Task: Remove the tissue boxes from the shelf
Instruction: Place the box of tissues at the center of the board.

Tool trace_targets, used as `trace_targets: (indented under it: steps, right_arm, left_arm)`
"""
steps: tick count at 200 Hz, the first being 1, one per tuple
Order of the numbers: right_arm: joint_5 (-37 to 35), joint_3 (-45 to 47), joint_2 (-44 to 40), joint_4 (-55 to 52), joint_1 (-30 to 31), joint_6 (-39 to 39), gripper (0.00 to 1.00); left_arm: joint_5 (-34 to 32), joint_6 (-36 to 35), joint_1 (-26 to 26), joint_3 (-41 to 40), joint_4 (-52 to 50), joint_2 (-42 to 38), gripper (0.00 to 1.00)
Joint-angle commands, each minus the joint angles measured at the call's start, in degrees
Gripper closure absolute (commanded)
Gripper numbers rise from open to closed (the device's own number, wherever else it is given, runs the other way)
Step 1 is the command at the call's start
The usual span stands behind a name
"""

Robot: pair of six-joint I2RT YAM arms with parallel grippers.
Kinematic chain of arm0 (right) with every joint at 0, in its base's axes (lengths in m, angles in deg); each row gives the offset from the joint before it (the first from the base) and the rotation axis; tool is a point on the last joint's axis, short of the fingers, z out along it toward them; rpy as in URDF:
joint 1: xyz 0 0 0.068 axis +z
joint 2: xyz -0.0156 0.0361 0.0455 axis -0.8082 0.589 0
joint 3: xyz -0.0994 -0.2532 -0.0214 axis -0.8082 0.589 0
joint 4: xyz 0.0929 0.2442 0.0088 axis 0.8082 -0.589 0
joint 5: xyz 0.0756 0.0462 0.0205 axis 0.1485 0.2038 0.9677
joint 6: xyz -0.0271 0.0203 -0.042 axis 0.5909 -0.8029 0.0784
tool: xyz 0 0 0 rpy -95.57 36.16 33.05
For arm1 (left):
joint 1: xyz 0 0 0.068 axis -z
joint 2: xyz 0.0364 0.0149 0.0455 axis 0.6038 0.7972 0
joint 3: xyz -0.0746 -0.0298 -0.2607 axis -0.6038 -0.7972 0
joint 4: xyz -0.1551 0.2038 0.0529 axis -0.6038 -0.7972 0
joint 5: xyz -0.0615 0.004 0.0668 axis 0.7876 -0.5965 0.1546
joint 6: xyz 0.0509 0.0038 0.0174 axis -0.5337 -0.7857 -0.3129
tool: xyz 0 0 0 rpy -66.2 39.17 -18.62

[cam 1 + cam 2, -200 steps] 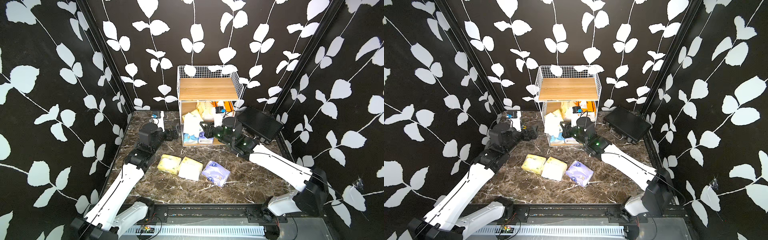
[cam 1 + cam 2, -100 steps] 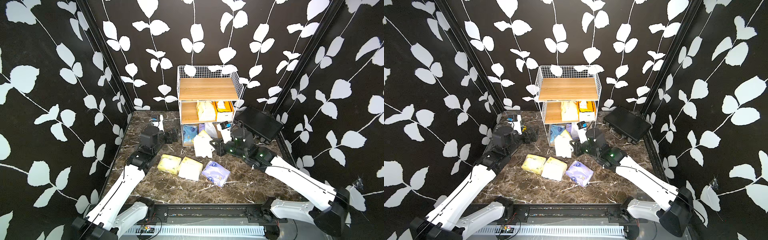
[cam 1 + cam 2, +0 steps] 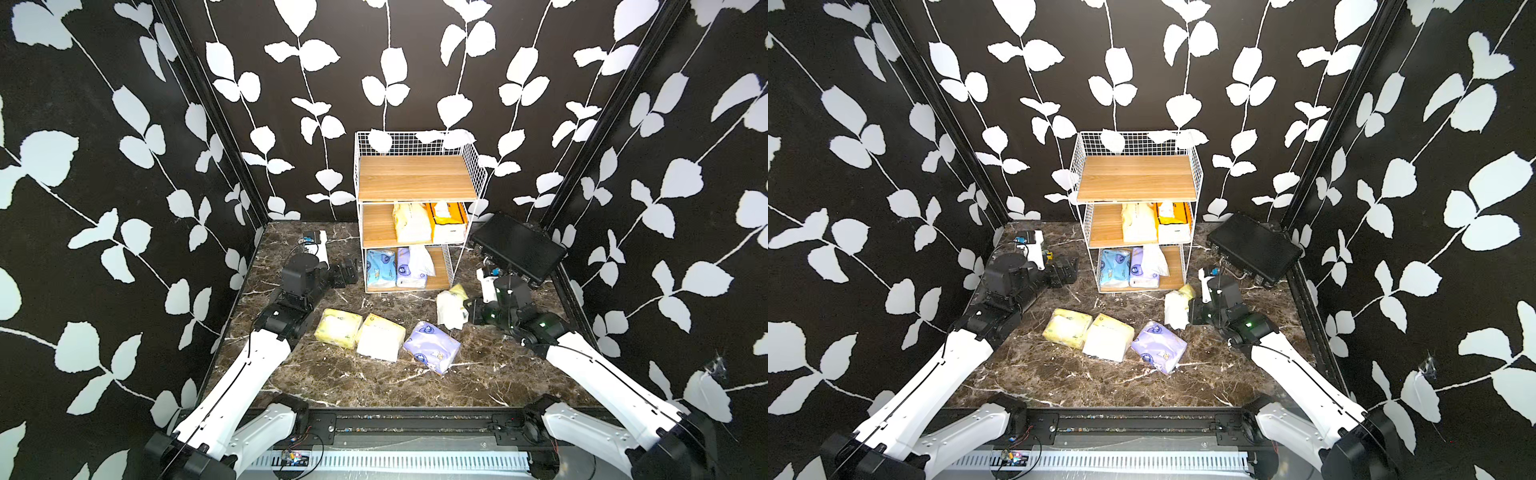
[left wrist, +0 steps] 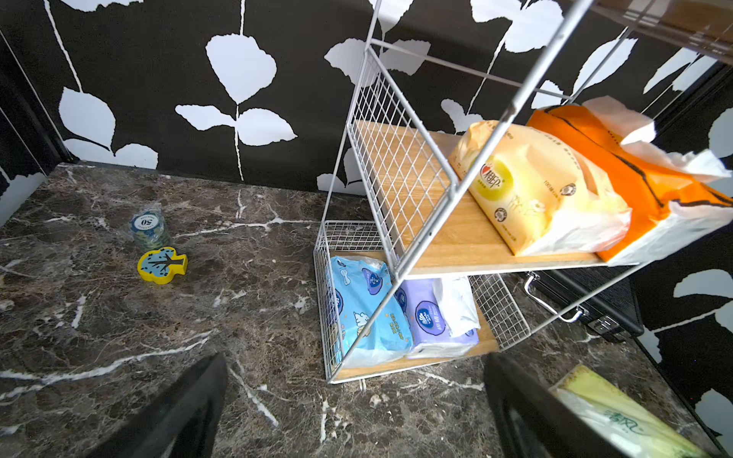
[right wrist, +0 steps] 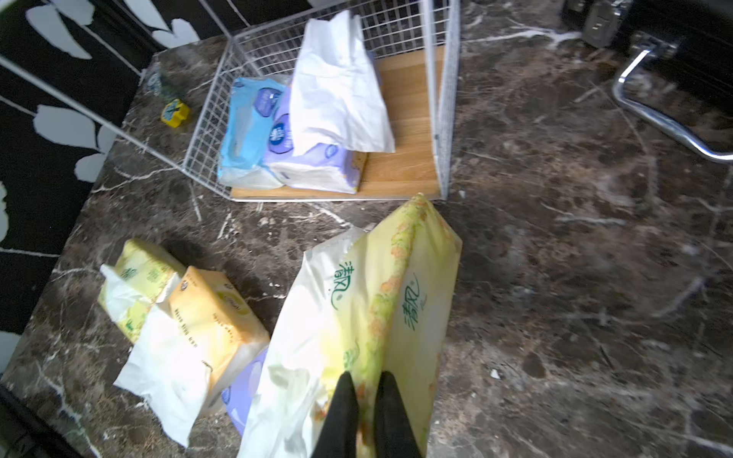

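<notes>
I should keep my right gripper lowering the pale yellow pack (image 3: 453, 307), since it is clear of the shelf, until it rests on the open marble (image 3: 480, 339), then let go.
The shelf (image 3: 415, 178) stands at the back. Its middle tier holds a pale yellow pack (image 3: 409, 222) and an orange-and-white box (image 3: 446, 222). A light blue pack (image 3: 380, 268) and a lavender pack (image 3: 409, 268) lie on the bottom tier. My right gripper (image 5: 367, 376) is shut on another pale yellow tissue pack (image 5: 369, 301), held just in front of the shelf's right corner (image 3: 451, 307). My left gripper (image 4: 353, 363) is open and empty, high beside the shelf's left side (image 3: 345, 272). Two yellow packs (image 3: 338, 326) (image 3: 380, 336) and a lavender one (image 3: 432, 345) lie on the marble.
A flat black case (image 3: 517, 247) leans at the back right, close behind my right wrist. A stack of chips (image 4: 148, 230) and a small yellow block (image 4: 162, 265) sit on the marble left of the shelf. Patterned walls close in on three sides.
My right gripper has drawn the pale yellow pack out of the shelf's middle tier and moved it forward and to the right. The left arm has barely shifted.
</notes>
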Motion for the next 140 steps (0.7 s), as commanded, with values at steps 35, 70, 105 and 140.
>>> trace_targets:
  steps: [35, 70, 105, 140]
  right_arm:
    - [2.02, 5.99, -2.19, 1.39, -10.62, -2.31, 1.00]
    - [3.76, 9.83, -1.58, 3.04, -15.58, -3.56, 1.00]
    - [1.56, 11.25, -3.15, 1.53, -16.50, -4.00, 0.93]
    - [-0.81, 11.11, -7.02, -1.33, -16.71, -3.94, 0.45]
  left_arm:
    - [0.74, 0.25, -0.18, -1.11, 2.25, 0.09, 0.01]
    - [1.10, 0.49, -0.18, -1.52, 2.82, 0.44, 0.01]
    - [1.55, 1.17, -0.22, -2.03, 3.74, 0.73, 0.01]
    - [2.04, 1.90, -0.18, -2.47, 4.08, 1.12, 0.01]
